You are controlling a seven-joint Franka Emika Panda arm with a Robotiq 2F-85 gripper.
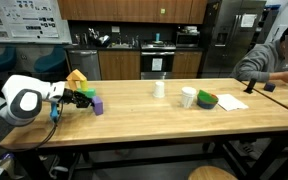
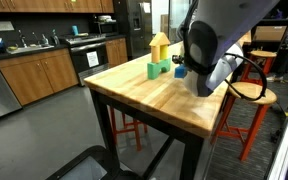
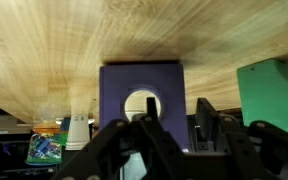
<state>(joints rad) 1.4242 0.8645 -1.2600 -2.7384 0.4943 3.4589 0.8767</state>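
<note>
I should open my gripper wider and lift it clear of the block (image 1: 98, 105), because one finger is in line with the purple block's hole (image 3: 142, 103) and the other is off the block's edge.
In the wrist view a purple block (image 3: 141, 92) with a round hole stands on the wooden table (image 3: 184, 35), just beyond my gripper (image 3: 174, 122). The two fingers stand apart. One finger (image 3: 144, 130) lies in line with the block's hole, the other (image 3: 206, 118) just off the block's edge, and neither visibly presses on it. A green block (image 3: 274, 95) sits beside the purple one. In an exterior view my gripper (image 1: 85, 99) is low over the table next to the purple block (image 1: 97, 105), below a yellow block (image 1: 76, 78). From the other side the arm (image 2: 209, 40) hides the gripper; the yellow block (image 2: 159, 43) rests on green blocks (image 2: 157, 68).
Mid-table stand a white cup (image 1: 160, 88), another white cup (image 1: 188, 97) and a green bowl (image 1: 206, 100) beside paper. A seated person (image 1: 279, 60) reaches over the far end of the table. Wooden stools (image 2: 254, 95) stand close to the table's edge.
</note>
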